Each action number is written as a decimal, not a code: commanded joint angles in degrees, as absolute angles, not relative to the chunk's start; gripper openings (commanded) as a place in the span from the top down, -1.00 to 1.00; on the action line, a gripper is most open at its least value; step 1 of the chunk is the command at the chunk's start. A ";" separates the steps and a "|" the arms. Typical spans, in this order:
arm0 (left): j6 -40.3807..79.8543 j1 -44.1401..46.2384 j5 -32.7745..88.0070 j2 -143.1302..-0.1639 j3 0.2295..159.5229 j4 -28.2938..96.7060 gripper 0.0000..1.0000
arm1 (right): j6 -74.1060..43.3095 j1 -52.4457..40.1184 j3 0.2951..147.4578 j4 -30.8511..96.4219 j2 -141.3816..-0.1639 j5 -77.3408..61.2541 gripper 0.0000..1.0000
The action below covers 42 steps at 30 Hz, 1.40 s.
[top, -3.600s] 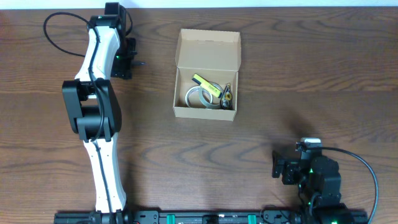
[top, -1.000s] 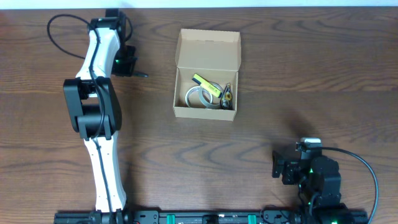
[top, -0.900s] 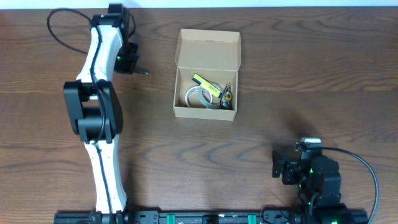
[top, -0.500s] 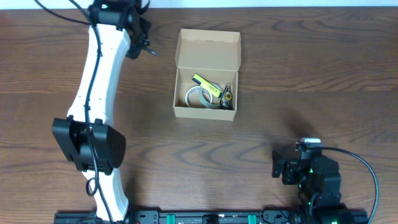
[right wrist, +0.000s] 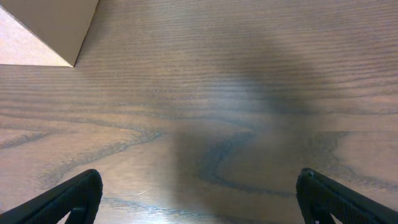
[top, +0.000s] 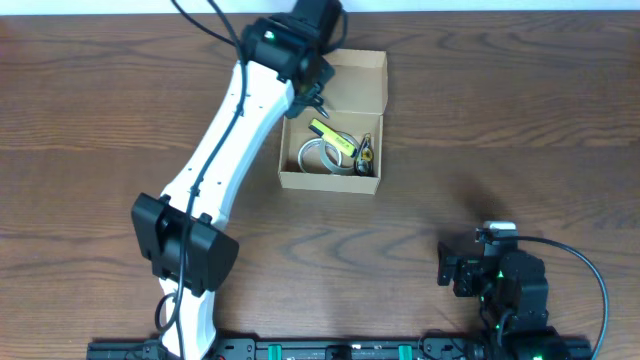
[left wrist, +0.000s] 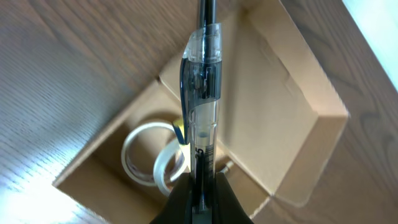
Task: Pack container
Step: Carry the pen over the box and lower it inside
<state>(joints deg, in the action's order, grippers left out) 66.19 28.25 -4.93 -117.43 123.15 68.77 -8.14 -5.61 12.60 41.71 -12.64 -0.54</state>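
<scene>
The lid flap (top: 362, 82) is folded out of the pen's way, so my left gripper should keep going down into the container and let go just above the tape rolls (top: 324, 157).
The container (top: 352, 88) is an open tan cardboard box at the table's centre back, lid flap folded away. Inside lie two tape rolls (top: 320, 157), a yellow marker (top: 330, 134) and a small dark item (top: 365, 155). My left gripper (top: 311, 96) hangs over the box's back left part, shut on a clear-barrelled pen (left wrist: 202, 93) with a dark clip. In the left wrist view the pen points across the container (left wrist: 280, 106), above the tape rolls (left wrist: 152, 163), with my gripper (left wrist: 202, 194) clamped round its lower end. My right gripper (top: 447, 270) rests open at the front right.
In the right wrist view my right gripper (right wrist: 199, 200) frames bare wood, its fingertips (right wrist: 78, 194) wide apart, and a corner of the container (right wrist: 43, 28) shows at the top left. The arm bases line the table's front edge (top: 320, 350).
My left arm has swung from the table's far left to over the container, carrying the pen. The right arm has not moved.
</scene>
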 commanded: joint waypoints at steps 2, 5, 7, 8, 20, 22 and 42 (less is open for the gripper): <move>68.25 29.78 -6.22 -117.01 121.75 68.97 0.88 | -8.73 -5.13 12.60 41.63 -12.43 -0.21 -0.99; 71.02 30.55 -6.13 -117.01 119.11 68.55 0.88 | -8.71 -5.13 12.60 41.63 -12.43 -0.21 -0.99; 72.27 31.07 -5.28 -117.01 116.14 66.30 0.88 | -8.71 -5.13 12.60 41.63 -12.43 -0.21 -0.99; 72.25 31.18 -4.56 -117.01 114.61 64.60 0.88 | -8.71 -5.13 12.60 41.63 -12.43 -0.21 -0.99; 76.69 31.94 -0.03 -117.01 101.38 52.58 0.89 | -8.73 -5.13 12.60 41.63 -12.43 -0.21 -0.99; 77.08 31.94 0.51 -117.01 99.85 51.16 0.88 | -8.71 -5.13 12.60 41.63 -12.43 -0.21 -0.98; 79.77 31.94 2.59 -117.67 94.70 46.00 0.45 | -8.73 -5.13 12.60 41.63 -12.43 -0.21 -0.99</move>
